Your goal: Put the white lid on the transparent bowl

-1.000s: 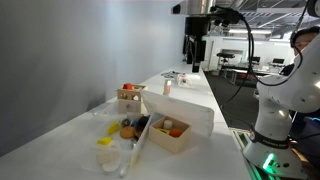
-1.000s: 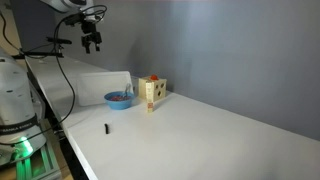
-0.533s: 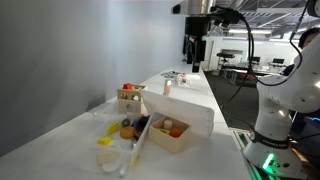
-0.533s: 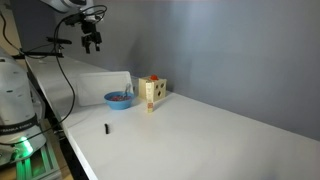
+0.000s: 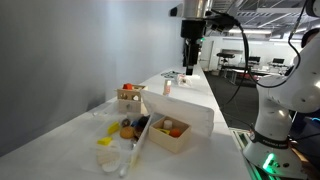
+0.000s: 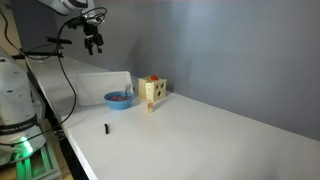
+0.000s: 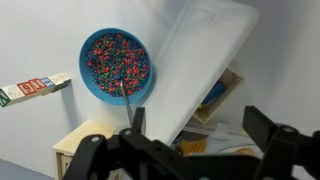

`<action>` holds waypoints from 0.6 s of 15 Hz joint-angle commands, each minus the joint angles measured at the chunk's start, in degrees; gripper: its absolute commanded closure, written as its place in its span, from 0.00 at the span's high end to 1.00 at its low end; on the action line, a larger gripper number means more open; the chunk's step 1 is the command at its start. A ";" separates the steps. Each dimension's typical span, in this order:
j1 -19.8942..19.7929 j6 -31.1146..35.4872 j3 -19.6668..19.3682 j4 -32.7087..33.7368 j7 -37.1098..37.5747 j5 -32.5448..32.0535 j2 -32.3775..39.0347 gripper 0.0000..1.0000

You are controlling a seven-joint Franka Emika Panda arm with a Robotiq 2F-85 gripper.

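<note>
The white lid's upper edge (image 6: 103,73) stands free below the robot's open gripper, so the gripper should go on down until its fingers are on both sides of that edge (image 5: 183,101) before it closes.
The white lid (image 5: 199,117) stands tilted, with one long side on the table beside the wooden boxes. It also shows in the other exterior view (image 6: 100,84) and fills the middle of the wrist view (image 7: 200,60). The transparent bowl (image 5: 128,150) sits at the near end of the table beside the boxes, with small yellow things in it. My gripper (image 5: 192,52) hangs high above the far end of the lid, open and empty. It also shows in the other exterior view (image 6: 94,44), and its two dark fingers (image 7: 200,135) frame the lid's lower edge from above.
A blue round dish of coloured bits (image 7: 118,62) with a thin stick in it sits beside the lid (image 6: 119,98). Wooden boxes with toy food (image 5: 168,130) stand beside the lid. A small lettered block box (image 6: 152,92) and a small black object (image 6: 106,127) stand on the white table.
My gripper has shifted slightly while staying high above the lid and open. The lid and bowl have not moved.
</note>
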 commanded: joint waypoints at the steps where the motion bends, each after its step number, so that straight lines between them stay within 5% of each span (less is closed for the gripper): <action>1: 0.08 4.91 0.11 -1.44 5.00 -1.92 3.88 1.00; 9: -0.43 7.69 0.23 -0.88 18.58 -2.69 14.39 1.00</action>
